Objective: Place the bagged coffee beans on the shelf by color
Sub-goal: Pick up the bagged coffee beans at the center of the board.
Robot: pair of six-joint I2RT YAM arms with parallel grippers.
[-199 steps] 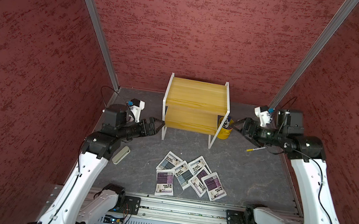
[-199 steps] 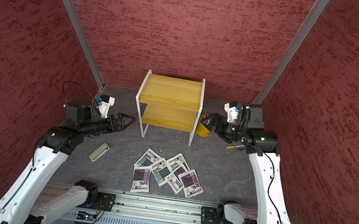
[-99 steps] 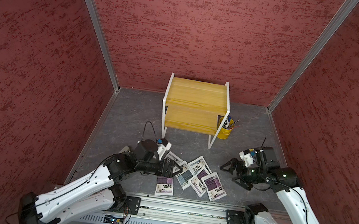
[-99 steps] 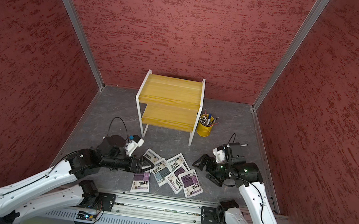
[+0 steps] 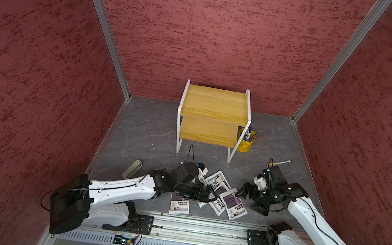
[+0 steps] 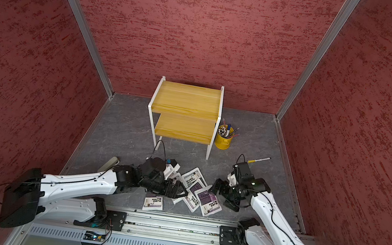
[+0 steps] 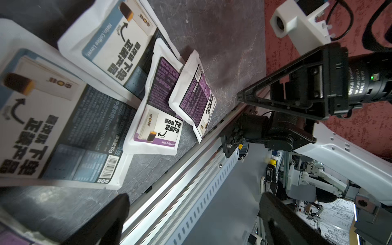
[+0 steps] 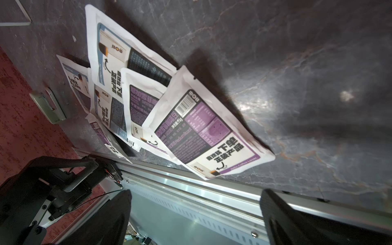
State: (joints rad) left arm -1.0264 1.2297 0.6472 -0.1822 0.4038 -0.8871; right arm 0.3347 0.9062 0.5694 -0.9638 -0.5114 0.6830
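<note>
The top purple pouch's edge [image 5: 223, 202] lies free over its neighbour, so my left gripper keeps moving toward that pouch [image 5: 233, 205] until the fingers straddle the pouch's edge.
Several bagged coffee beans [image 5: 217, 180] lie overlapped on the grey floor by the front rail, flat white pouches with purple [image 8: 203, 135] or grey-blue [image 7: 53, 127] blocks. One purple pouch [image 5: 180, 204] lies apart at the front left. The shelf [image 5: 213, 120] stands behind them with both yellowish boards bare. My left gripper [image 5: 210, 194] hangs open low over the left of the pile, nothing between its fingers [image 7: 121, 203]. On the pile's right my right gripper [image 5: 247, 199] is open beside the rightmost purple pouch [image 5: 234, 205], holding nothing.
A yellow pen cup [image 5: 245, 141] stands at the shelf's right leg. A loose pen [image 5: 281, 162] lies on the floor behind the right arm. A flat grey-green case [image 5: 132, 168] lies behind the left arm. The metal rail [image 5: 201, 228] runs just before the pouches.
Both arms have swung down from beside the shelf to the pouch pile at the front. Both grippers stayed open; the pouches have not moved.
</note>
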